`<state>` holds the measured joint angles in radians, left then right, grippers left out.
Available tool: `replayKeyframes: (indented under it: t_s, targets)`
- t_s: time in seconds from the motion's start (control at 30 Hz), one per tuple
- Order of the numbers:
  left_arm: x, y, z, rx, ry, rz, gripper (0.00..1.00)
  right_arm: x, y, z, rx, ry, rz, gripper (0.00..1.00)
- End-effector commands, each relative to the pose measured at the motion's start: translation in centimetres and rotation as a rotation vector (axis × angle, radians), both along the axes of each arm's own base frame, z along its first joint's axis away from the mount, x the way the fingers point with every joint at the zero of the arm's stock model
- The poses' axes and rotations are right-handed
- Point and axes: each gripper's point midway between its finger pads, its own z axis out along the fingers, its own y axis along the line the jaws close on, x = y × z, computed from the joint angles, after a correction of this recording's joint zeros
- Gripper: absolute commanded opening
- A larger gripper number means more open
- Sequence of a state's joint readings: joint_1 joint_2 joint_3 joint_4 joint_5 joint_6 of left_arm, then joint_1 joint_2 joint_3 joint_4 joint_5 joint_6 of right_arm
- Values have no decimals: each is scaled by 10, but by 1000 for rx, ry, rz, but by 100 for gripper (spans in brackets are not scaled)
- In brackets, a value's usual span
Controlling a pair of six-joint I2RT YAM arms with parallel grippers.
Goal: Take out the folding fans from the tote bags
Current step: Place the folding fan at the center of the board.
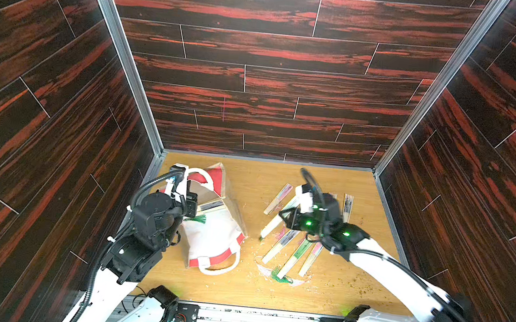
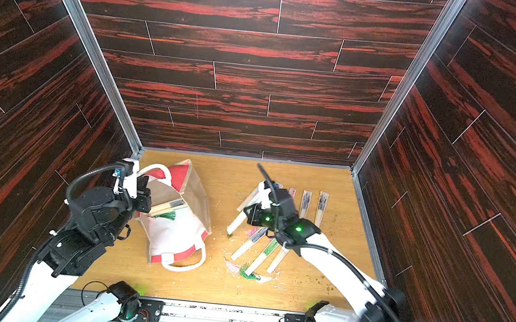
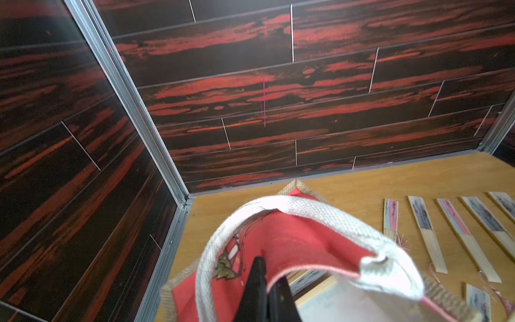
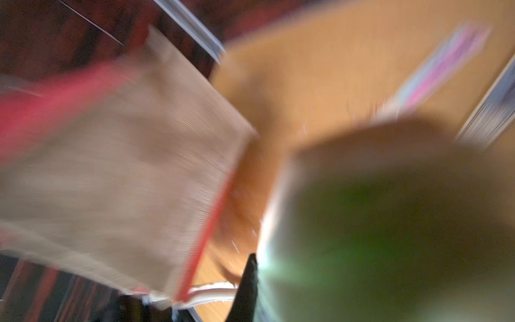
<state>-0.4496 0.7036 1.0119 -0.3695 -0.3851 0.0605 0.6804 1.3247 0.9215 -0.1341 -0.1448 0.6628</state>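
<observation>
My right gripper should keep lowering the pale fan [image 1: 270, 227] toward the open wood [image 1: 253, 247] beside the front fans and let it go there. The pale fan hangs clear of the tote bag.
The tan burlap tote bag [image 1: 212, 238] [image 2: 173, 238] lies tipped at the table's left, white lining showing. My left gripper [image 1: 193, 206] [image 3: 269, 274] is shut on its red rim [image 3: 292, 245] beside the white rope handle [image 3: 306, 209]. Two folding fans, a green tassel showing, lie inside the mouth. My right gripper [image 1: 284, 215] [image 2: 246, 213] is shut on a pale fan [image 1: 271, 227] [image 2: 234, 225], held slanting over the table right of the bag. The right wrist view is blurred; that fan [image 4: 390, 223] fills it beside one black finger [image 4: 249, 278]. Several fans [image 1: 295, 257] [image 2: 306, 202] [image 3: 454, 223] lie on the right half.
Dark wood-patterned walls with aluminium corner posts [image 1: 121, 49] close in the left, back and right sides. Loose green and pink tassels [image 1: 280, 277] and pale crumbs lie near the front fans. A metal rail [image 1: 250, 317] carrying both arm bases runs along the front edge.
</observation>
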Motion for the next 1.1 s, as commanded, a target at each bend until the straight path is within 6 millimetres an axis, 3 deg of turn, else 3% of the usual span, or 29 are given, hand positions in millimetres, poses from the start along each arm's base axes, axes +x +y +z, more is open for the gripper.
replayKeyframes:
  t_s: [0.0,0.2,0.5,0.7,1.07]
  targets:
    - [-10,5,34,-33,-98,-5,0,-1,23,-16,64,50,44,0]
    - [-12,1,38,-50,-105,-29,0,13,49,-54,71,94,43,0]
    - [-9,-2,36,-59,-99,-40,0,32,75,-78,155,151,22,1]
    - [-7,-3,33,-62,-95,-37,0,36,72,-104,129,205,-31,5]
    - [-3,-6,31,-65,-86,-45,0,37,63,-132,49,210,-49,19]
